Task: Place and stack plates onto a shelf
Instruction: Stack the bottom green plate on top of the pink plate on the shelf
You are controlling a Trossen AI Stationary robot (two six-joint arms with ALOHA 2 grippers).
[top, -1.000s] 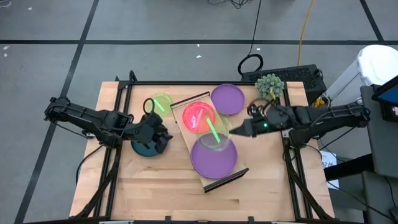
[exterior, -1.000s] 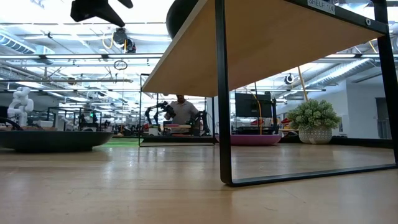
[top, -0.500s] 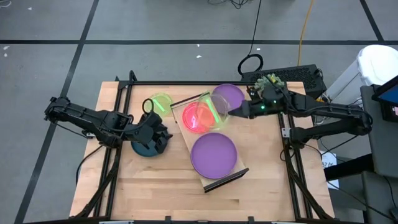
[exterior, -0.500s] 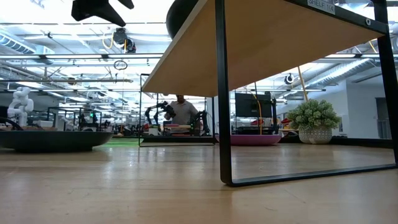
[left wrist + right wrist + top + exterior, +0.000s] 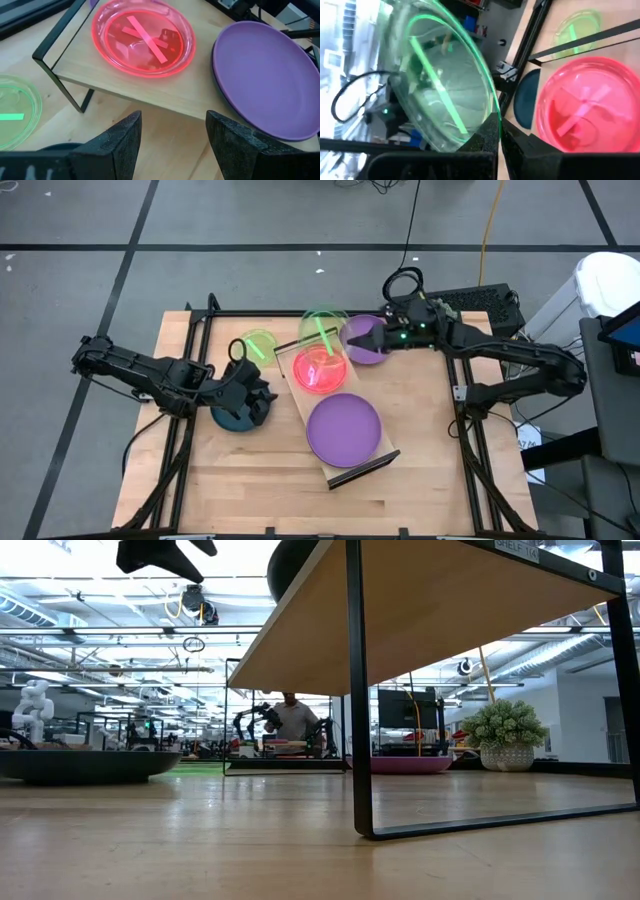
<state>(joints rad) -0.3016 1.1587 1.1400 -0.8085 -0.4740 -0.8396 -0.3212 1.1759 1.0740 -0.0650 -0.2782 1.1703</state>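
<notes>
My right gripper is holding the green plate by its rim, and the pink-red plate lies empty. I should keep moving the green plate over and lowering it until the two plates nest.
The shelf lies slantwise at mid-table. A pink-red plate rests on its far half and a purple plate on its near half. My right gripper is shut on a neon green plate, held above the shelf's far end. A second purple plate and a second green plate lie flat on the table. My left gripper is open and empty over the right edge of a dark teal plate. In the left wrist view its fingers stand apart, facing the shelf. My right gripper pinches the green plate's rim between its two fingers, on the side of the plate nearest the gripper. The fingers come about level from the table's right side. The plate is lifted clear and tilted, and it sticks out past the fingertips toward the table's left.
A potted plant stands at the far right corner, close behind my right arm. Black frame rails run along the table's left and right sides. Bare wood shows at the near left. A person is in the room beyond.
My right gripper has carried the green plate from over the purple plate on the shelf toward the table's far edge and a little left, past the pink-red plate. The plate has stayed clear of the shelf and has turned in the hold.
</notes>
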